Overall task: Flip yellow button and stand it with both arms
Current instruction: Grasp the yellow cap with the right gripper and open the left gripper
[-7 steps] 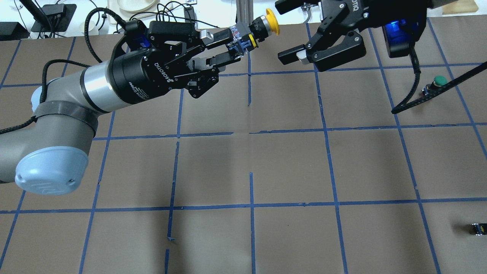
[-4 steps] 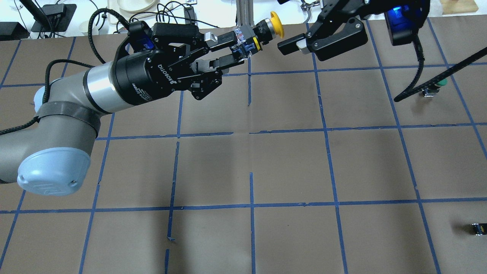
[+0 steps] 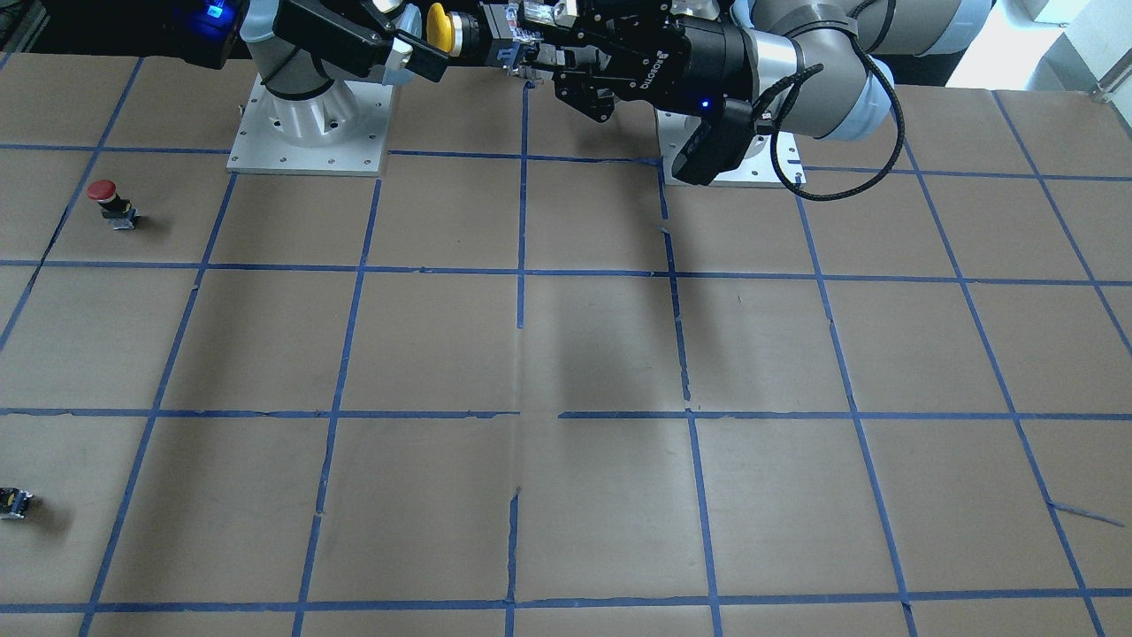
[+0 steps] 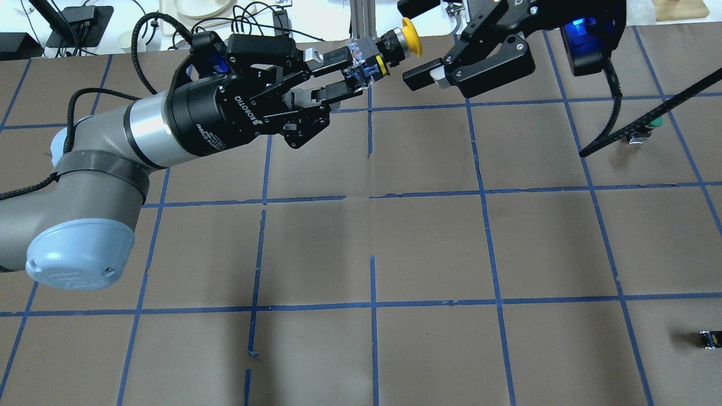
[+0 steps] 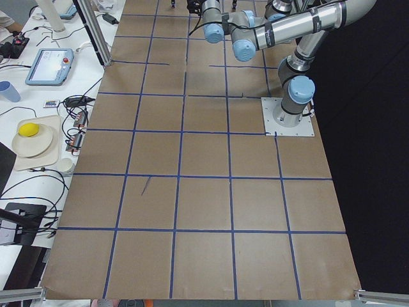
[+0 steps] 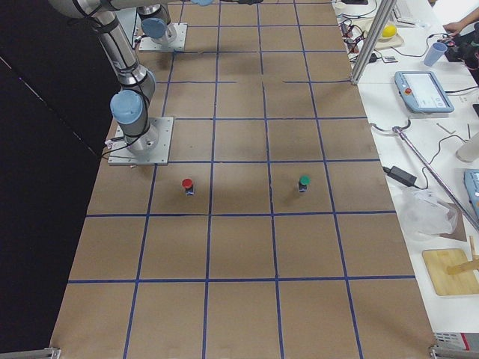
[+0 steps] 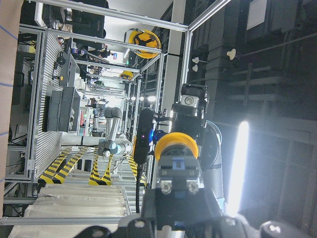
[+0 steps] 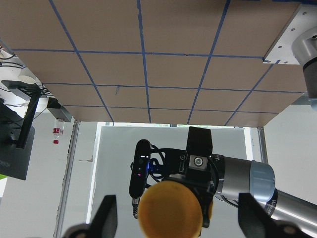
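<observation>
Next, I take the yellow cap with my right gripper before my left gripper opens and moves away, because my left gripper is holding the yellow button's body, its standing end.
The yellow button (image 4: 410, 37) is held in the air over the table's far edge. My left gripper (image 4: 354, 66) is shut on its black-and-grey body (image 4: 369, 58), and the yellow cap points toward the right arm. My right gripper (image 4: 418, 43) is open; its fingers (image 4: 422, 78) flank the cap without touching it. The right wrist view shows the cap (image 8: 171, 208) centred between the wide-apart fingers (image 8: 105, 217). The left wrist view shows the button (image 7: 177, 147) in the jaws. The front view shows the cap (image 3: 437, 26) between the left gripper (image 3: 523, 40) and the right gripper (image 3: 414, 34).
A red-capped button (image 3: 104, 200) stands on the table on the right arm's side. A green-capped button (image 4: 650, 124) stands farther out, partly behind a black cable (image 4: 620, 138). A tiny dark part (image 4: 708, 338) lies near the table's right edge. Both arm bases (image 3: 309, 124) sit at the robot's edge.
The left gripper has moved the button slightly to the right. The right gripper has moved up and then left, so its open fingers now flank the yellow cap.
</observation>
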You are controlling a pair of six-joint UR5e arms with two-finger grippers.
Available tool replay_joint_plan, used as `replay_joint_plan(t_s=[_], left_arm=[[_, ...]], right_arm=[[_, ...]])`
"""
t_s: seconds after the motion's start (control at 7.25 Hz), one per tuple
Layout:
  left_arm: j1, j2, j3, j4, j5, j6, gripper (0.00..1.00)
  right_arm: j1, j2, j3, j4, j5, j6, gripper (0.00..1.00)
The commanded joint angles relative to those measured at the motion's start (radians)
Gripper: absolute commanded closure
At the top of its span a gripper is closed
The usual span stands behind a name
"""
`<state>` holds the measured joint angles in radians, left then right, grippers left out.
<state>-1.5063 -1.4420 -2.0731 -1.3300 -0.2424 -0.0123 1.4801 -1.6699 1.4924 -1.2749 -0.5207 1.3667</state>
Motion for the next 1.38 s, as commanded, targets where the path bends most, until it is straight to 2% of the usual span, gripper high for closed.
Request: replay_joint_plan(t_s=[0.0,0.14,0.28,0.69,0.83,0.97,1.24], left_arm=[[0.0,0.0,0.001,0.002,0.0,0.0,0.95],[0.0,0.0,0.001,0.0,0.0,0.0,0.95],[0.0,-0.001,0.001,0.002,0.002,0.0,0.94],[0.0,-0.002,0.001,0.002,0.002,0.0,0.93],[0.0,-0.002,0.002,0.002,0.002,0.0,0.59],[0.0,-0.002,0.002,0.002,0.002,-0.011,0.01],[0.0,0.0,0.004,0.006,0.002,-0.032,0.0]], right_arm=[[-0.001,0.001,-0.001,0.0,-0.001,0.0,0.37],[-0.001,-0.001,-0.003,0.0,0.001,0.0,0.46],[-0.003,-0.001,-0.003,0.0,0.01,0.0,0.6],[-0.004,-0.001,-0.001,0.003,0.013,0.0,0.73],[-0.004,-0.001,-0.003,0.003,0.013,0.0,0.74],[-0.006,-0.001,-0.003,0.003,0.013,0.0,0.74],[-0.007,-0.001,-0.003,0.003,0.013,0.0,0.75]])
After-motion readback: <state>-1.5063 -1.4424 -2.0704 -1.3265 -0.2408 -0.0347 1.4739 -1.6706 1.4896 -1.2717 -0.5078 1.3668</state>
